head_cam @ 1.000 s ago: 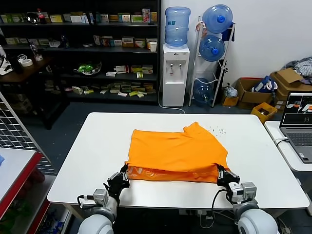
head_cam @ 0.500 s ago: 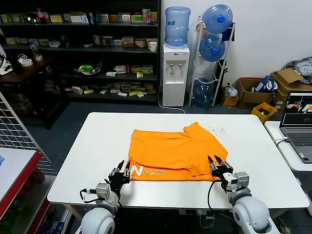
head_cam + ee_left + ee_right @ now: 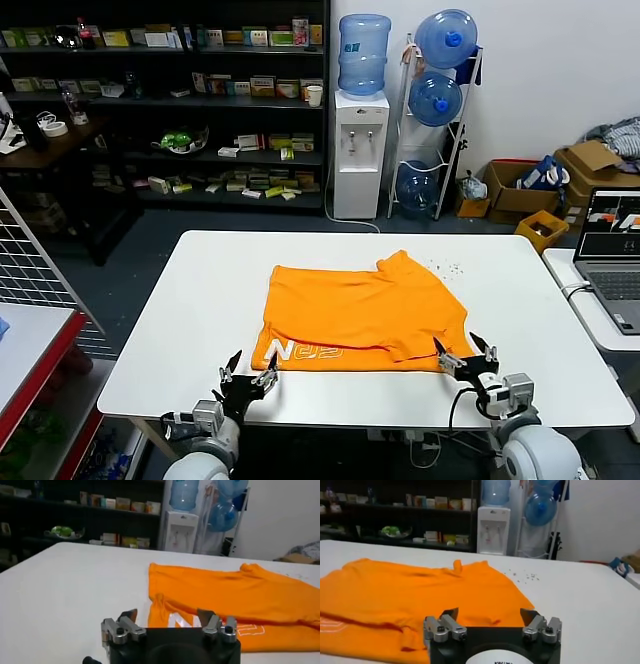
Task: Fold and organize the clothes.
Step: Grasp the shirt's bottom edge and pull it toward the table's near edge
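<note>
The orange T-shirt's near edge [image 3: 355, 370] is set back from the front edge of the table, so my right gripper should first draw its near corner [image 3: 458, 354] nearer, alongside my left gripper.
The orange T-shirt [image 3: 358, 315] lies folded on the white table [image 3: 180, 330], with white lettering showing along its near left edge. It also shows in the left wrist view [image 3: 235, 600] and the right wrist view [image 3: 415, 597]. My left gripper [image 3: 248, 372] is open and empty, just short of the shirt's near left corner. My right gripper [image 3: 465, 353] is open and empty, at the shirt's near right corner. In the wrist views both grippers, left [image 3: 167, 617] and right [image 3: 490, 615], stand wide open with nothing between them.
A laptop [image 3: 616, 255] sits on a side table at the right. A water dispenser [image 3: 359, 150], bottle rack [image 3: 437, 110] and shelves [image 3: 170, 100] stand behind the table. A wire rack [image 3: 30, 300] stands at the left.
Both grippers let go of the shirt's near edge, which dropped flat onto the table. They then opened and drew back toward the table's front edge.
</note>
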Controlling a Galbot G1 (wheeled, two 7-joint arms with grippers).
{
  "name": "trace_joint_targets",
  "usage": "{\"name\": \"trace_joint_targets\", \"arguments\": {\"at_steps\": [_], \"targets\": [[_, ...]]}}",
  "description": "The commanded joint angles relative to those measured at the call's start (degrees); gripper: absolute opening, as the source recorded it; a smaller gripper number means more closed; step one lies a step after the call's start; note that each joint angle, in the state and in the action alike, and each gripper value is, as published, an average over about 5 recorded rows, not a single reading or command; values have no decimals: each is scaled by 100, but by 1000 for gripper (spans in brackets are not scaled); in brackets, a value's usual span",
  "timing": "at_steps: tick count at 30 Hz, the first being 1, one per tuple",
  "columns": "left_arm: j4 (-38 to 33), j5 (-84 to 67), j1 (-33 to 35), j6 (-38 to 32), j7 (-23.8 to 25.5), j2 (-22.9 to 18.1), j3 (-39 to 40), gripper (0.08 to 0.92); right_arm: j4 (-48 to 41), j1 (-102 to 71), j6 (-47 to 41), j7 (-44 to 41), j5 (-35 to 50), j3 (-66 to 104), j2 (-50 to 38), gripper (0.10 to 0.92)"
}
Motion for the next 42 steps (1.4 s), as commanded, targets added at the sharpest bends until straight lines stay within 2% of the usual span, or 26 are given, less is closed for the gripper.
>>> {"name": "trace_joint_targets", "arguments": {"at_steps": [1, 14, 17, 20, 37, 40, 42], "targets": [[468, -22, -108, -63, 226, -86, -31, 821, -286, -222, -85, -129, 373, 191, -43, 822], [351, -80, -128, 205, 113, -6, -13, 823, -315, -185, -317, -41, 415, 123, -35, 817], [307, -78, -122, 232, 90, -12, 8, 823, -308, -180, -317, -21, 413, 106, -32, 766], [312, -73, -129, 233, 86, -19, 26, 803, -302, -184, -326, 8, 410, 100, -34, 680], [368, 29, -153, 167, -107, -45, 52, 316, -208, -264, -287, 164, 468, 138, -46, 187], [178, 41, -78, 163, -183, 4, 47, 230, -36, -354, -261, 215, 532, 177, -80, 131], [-32, -4, 30, 189, -241, 81, 42, 169, 165, -476, -277, 254, 601, 232, -127, 124]]}}
